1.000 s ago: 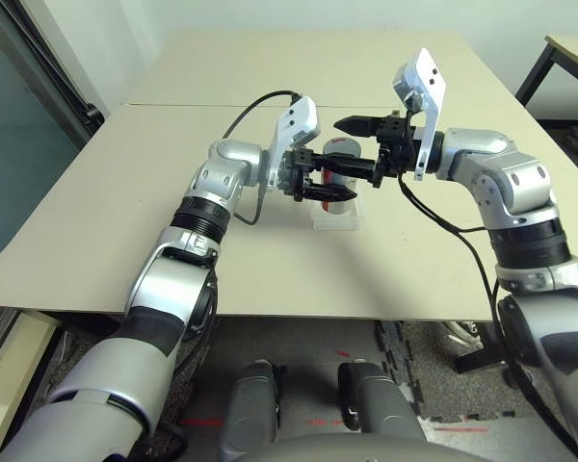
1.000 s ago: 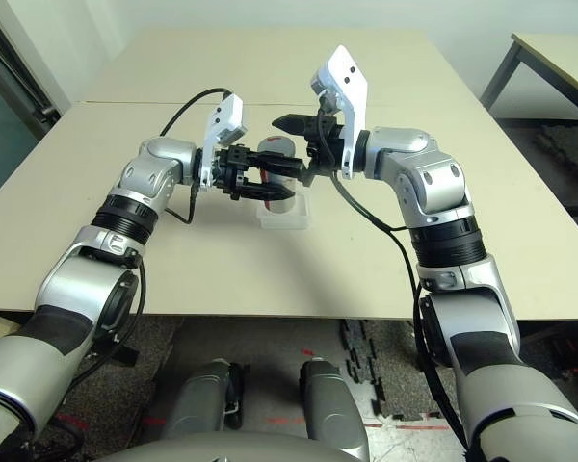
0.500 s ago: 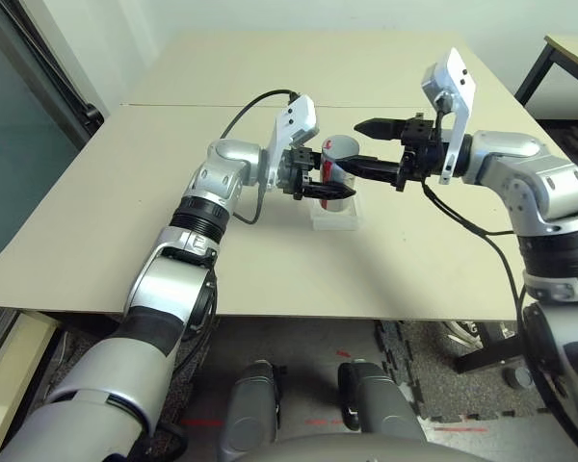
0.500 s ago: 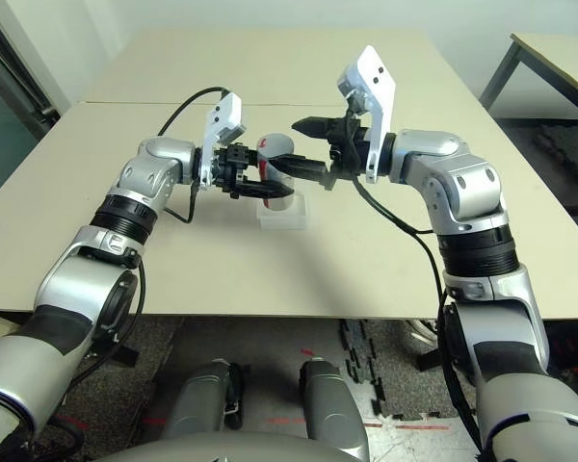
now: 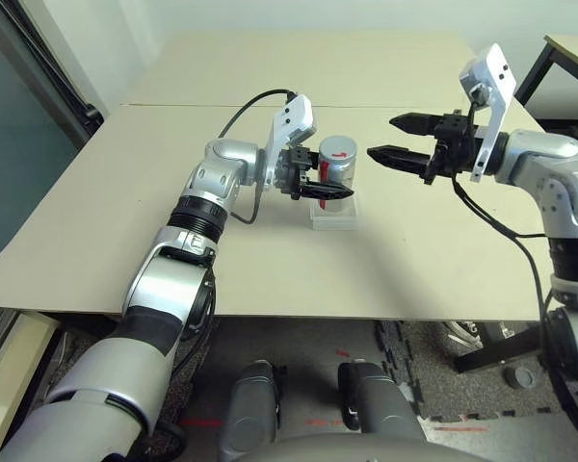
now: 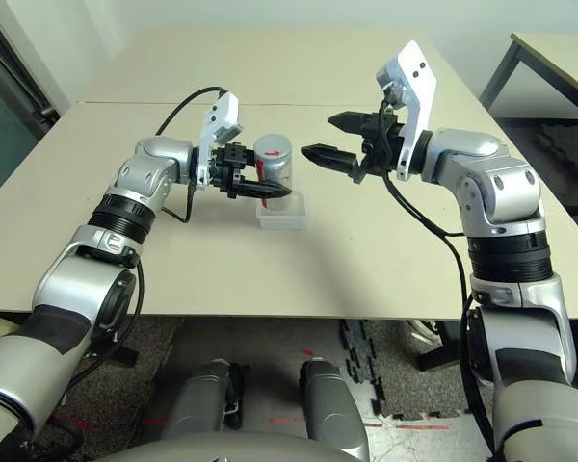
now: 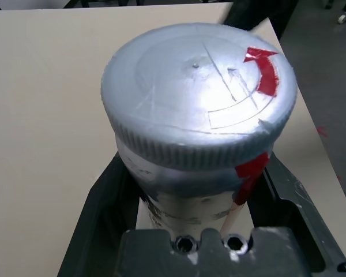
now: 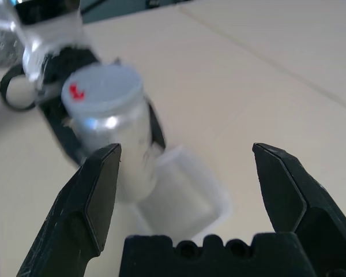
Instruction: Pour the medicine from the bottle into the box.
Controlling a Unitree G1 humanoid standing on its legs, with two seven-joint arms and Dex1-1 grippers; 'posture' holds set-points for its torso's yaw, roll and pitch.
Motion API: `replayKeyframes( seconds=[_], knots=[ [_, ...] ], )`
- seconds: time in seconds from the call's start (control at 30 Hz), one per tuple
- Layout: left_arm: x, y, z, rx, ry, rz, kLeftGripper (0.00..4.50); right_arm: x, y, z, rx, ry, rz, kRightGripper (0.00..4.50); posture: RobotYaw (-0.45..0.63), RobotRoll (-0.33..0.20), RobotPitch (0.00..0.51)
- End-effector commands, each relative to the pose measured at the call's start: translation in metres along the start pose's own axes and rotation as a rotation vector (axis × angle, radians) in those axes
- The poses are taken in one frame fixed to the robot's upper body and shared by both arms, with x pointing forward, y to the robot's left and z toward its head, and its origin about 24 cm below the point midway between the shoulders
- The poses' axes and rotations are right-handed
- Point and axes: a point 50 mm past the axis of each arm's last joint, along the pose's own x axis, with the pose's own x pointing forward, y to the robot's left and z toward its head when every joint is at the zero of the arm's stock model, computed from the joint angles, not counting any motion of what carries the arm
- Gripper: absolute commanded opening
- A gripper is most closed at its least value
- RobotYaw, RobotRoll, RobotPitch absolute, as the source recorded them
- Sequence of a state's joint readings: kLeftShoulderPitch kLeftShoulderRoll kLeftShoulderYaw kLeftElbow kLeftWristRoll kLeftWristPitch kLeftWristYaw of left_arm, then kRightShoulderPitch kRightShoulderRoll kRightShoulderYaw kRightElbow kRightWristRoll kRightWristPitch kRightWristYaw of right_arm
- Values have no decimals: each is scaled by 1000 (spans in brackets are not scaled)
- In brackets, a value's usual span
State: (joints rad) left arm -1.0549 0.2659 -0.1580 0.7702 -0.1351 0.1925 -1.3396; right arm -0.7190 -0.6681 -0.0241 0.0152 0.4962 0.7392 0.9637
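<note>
My gripper will bring the grey cap [image 5: 338,146] off whole when I lift it, leaving the bottle's opening open, as a round cap rim [image 5: 337,160] circles the bottle's top.
The silvery bottle [image 5: 335,162] with a red stripe stands nearly upright, its grey cap [image 7: 196,86] on. My left gripper [image 5: 324,180] is shut on its body and holds it just above the clear box [image 5: 334,214], which lies on the table. My right gripper [image 5: 381,137] hangs to the right of the bottle, apart from it, open with nothing between its fingers [image 8: 98,190]. The right wrist view shows the bottle [image 8: 112,121] over the box [image 8: 181,196]. The medicine is hidden.
The beige table [image 5: 173,241] has a seam across its middle and its front edge lies near my body. A second table [image 5: 570,48] stands at the back right. A black cable [image 5: 246,111] loops over my left wrist.
My right gripper has drawn back to the right, away from the bottle, staying open. The bottle in my left gripper has stayed nearly upright over the box.
</note>
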Motion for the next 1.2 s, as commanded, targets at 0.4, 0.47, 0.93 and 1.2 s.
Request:
replayKeyframes(
  seconds=[0.4, 0.47, 0.93, 1.2],
  knots=[
    [2, 4, 8, 22, 7, -12, 2822, 17, 20, 18, -4, -54, 127, 4500, -48, 0, 98],
    [3, 4, 9, 24, 8, -15, 2822, 23, 19, 20, -8, -61, 120, 4500, -45, 0, 98],
    [4, 3, 9, 31, 16, -27, 2822, 48, 20, 20, -31, -64, 162, 4500, -22, 0, 97],
    [6, 2, 9, 35, 15, -33, 2822, 53, 20, 19, -49, -72, 165, 4500, -24, 0, 89]
  ],
)
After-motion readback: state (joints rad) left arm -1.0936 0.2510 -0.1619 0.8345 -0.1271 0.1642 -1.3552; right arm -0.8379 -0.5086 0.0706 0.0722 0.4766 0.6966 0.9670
